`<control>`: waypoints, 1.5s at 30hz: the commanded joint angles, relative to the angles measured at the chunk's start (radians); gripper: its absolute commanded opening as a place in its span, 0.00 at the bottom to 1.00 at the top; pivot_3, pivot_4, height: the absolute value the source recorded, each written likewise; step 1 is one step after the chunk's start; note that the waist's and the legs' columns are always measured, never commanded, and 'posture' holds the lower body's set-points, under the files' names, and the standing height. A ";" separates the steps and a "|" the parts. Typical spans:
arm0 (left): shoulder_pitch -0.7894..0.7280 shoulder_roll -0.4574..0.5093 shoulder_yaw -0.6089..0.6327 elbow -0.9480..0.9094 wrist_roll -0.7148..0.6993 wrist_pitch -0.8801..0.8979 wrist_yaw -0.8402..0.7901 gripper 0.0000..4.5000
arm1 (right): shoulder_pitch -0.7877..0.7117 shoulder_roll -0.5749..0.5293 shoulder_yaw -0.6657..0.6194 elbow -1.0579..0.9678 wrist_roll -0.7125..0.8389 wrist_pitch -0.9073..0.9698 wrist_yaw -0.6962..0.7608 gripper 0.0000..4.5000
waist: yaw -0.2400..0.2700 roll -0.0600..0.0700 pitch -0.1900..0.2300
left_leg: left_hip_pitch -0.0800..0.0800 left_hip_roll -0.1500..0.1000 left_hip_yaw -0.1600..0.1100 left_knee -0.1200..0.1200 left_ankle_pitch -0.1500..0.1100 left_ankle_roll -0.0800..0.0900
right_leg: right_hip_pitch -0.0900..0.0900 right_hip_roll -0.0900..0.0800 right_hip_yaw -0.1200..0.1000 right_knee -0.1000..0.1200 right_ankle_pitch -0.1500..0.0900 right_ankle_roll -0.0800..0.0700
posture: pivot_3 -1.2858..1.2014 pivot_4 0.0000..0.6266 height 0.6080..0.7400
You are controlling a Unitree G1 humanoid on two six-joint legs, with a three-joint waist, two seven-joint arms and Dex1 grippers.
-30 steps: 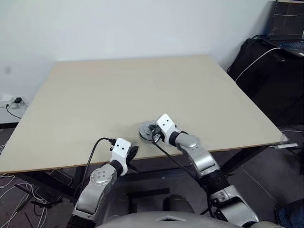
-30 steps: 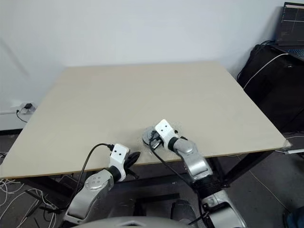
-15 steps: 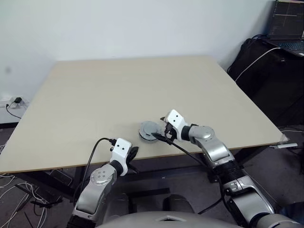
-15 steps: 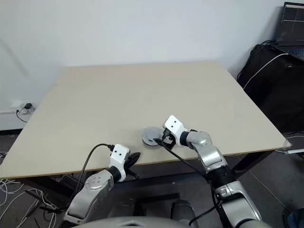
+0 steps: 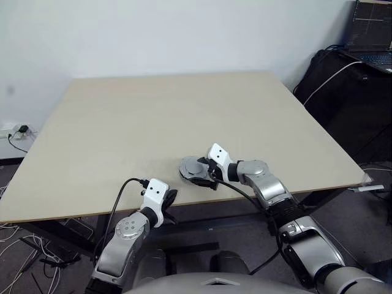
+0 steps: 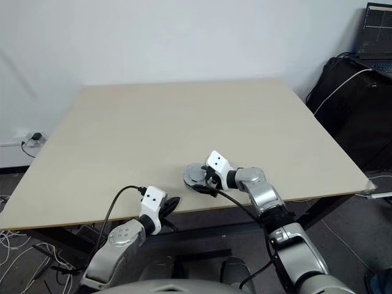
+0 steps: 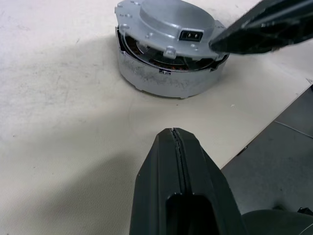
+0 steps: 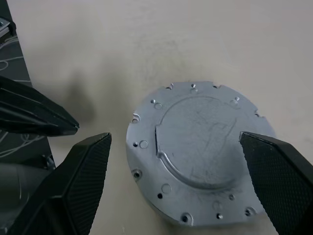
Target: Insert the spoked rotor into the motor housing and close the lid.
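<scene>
The motor housing [image 5: 184, 176] has the lid's rim [image 8: 171, 205] sitting askew over it, with a gap that shows the copper windings, so it's too early for the robot to lift the two together.
The grey lid [image 7: 168, 22] lies smooth face up on the motor housing [image 7: 166, 81], close to the table's front edge. A gap under the lid's rim shows copper windings [image 7: 168, 61]. The spoked rotor is hidden. My right gripper [image 8: 174, 136] stands open, one finger [image 8: 73, 191] on each side of the lid [image 8: 195, 152], apart from it. In the head view it reaches the lid [image 5: 193, 166] from the right. My left gripper [image 7: 175, 147] is shut on nothing, a short way in front of the housing at the table edge [image 5: 168, 197].
The beige table [image 5: 153, 116] stretches bare behind the assembly. Its front edge runs just below the housing. A laptop [image 5: 370, 33] sits on a dark stand at the back right, with cables hanging. A wall socket [image 5: 18, 130] is at the left.
My right gripper opened, drew back to the right off the lid, then swung in again and now straddles it. The lid stays on the housing. The left arm kept still.
</scene>
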 commanded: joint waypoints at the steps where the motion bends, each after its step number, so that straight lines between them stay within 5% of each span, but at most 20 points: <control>1: 0.000 0.002 0.007 -0.056 -0.001 -0.006 0.005 0.00 | -0.051 0.012 -0.011 0.030 -0.003 -0.041 0.003 0.99 | 0.000 0.000 0.000 | 0.000 0.000 0.000 0.000 0.000 0.000 | 0.000 0.000 0.000 0.000 0.000 0.000 | 0.52 0.00 1.00; 21: 0.012 0.002 0.014 -0.074 0.000 0.002 0.018 0.00 | -0.127 0.059 -0.033 0.247 -0.021 -0.091 -0.049 0.99 | -0.001 0.001 -0.001 | 0.000 0.000 0.001 0.000 0.000 0.000 | 0.000 0.000 0.000 0.001 0.000 0.000 | 0.52 0.00 1.00; 25: 0.016 0.001 0.014 -0.075 0.000 0.002 0.020 0.00 | -0.116 0.061 -0.039 0.227 -0.011 -0.085 -0.040 0.73 | -0.001 0.001 0.000 | 0.000 0.000 0.001 0.000 0.000 0.000 | 0.000 0.000 0.000 0.001 0.000 0.000 | 0.52 0.00 1.00; 45: 0.010 -0.001 0.010 -0.062 0.000 -0.006 0.017 0.00 | -0.118 0.043 -0.005 0.229 -0.088 -0.075 -0.068 0.73 | 0.000 0.001 -0.001 | 0.001 0.000 0.001 0.000 0.000 0.000 | 0.000 0.000 0.000 0.001 0.000 0.000 | 0.52 0.00 1.00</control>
